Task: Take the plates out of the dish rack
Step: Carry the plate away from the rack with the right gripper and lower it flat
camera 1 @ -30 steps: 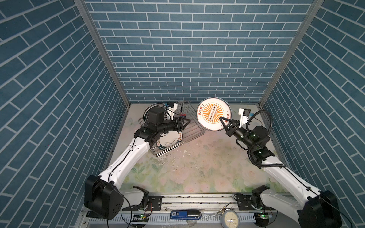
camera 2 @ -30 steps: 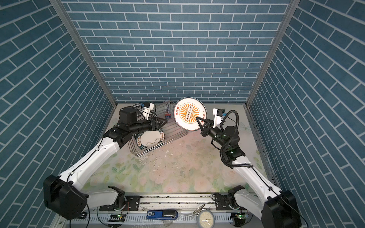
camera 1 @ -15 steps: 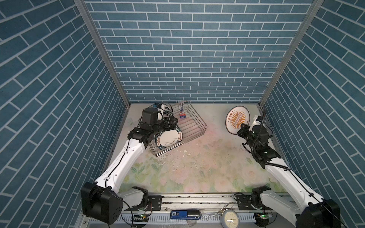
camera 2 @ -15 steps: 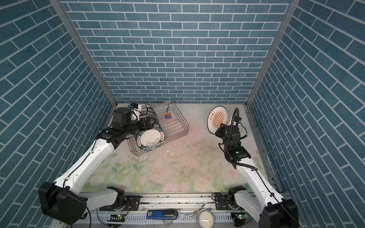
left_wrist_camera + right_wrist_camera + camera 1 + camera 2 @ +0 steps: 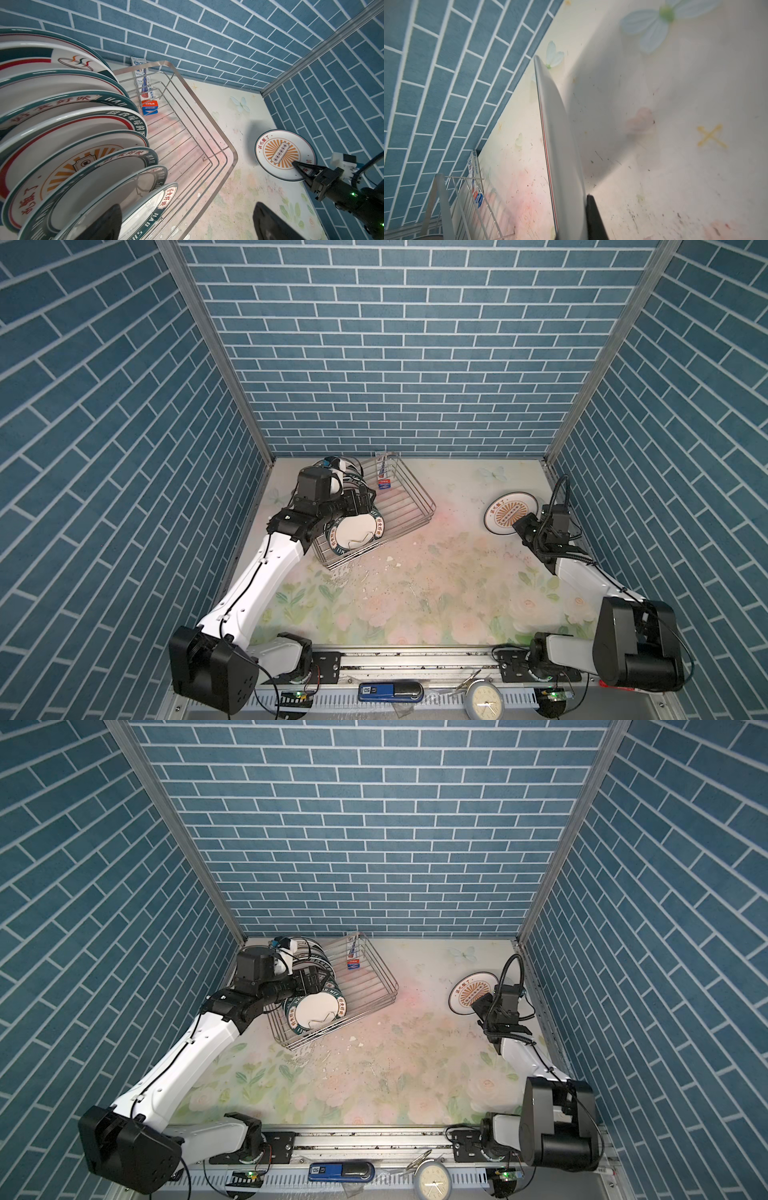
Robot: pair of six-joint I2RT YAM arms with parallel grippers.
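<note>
The sunburst plate (image 5: pixel 508 512) tilts over the mat in my right gripper, so I should set it down flat nearer the rack (image 5: pixel 475 521) before my left gripper takes another plate.
The silver wire dish rack (image 5: pixel 401 506) (image 5: pixel 368 977) (image 5: pixel 207 116) stands at the back left, with several plates (image 5: pixel 355 531) (image 5: pixel 316 1011) (image 5: pixel 72 145) upright in a row along its left side. My left gripper (image 5: pixel 361 504) (image 5: pixel 309 979) (image 5: pixel 187 220) hovers open over the nearest plates, holding nothing. At the right, my right gripper (image 5: pixel 521 526) (image 5: pixel 480 1006) (image 5: pixel 299 166) (image 5: pixel 571 220) is shut on the rim of a white plate with an orange sunburst (image 5: pixel 509 512) (image 5: pixel 471 994) (image 5: pixel 280 151) (image 5: pixel 560 145). That plate is low over the floral mat; I cannot tell if it touches.
A small blue and red box (image 5: pixel 149 107) and a white packet (image 5: pixel 143 83) sit in the rack's far corner. White chips (image 5: pixel 390 560) lie on the mat in front of the rack. A clock (image 5: pixel 484 699) and a blue device (image 5: pixel 388 691) lie on the front rail.
My right gripper carried the sunburst plate from beside the rack to the right and down toward the mat. My left gripper opened wide over the racked plates.
</note>
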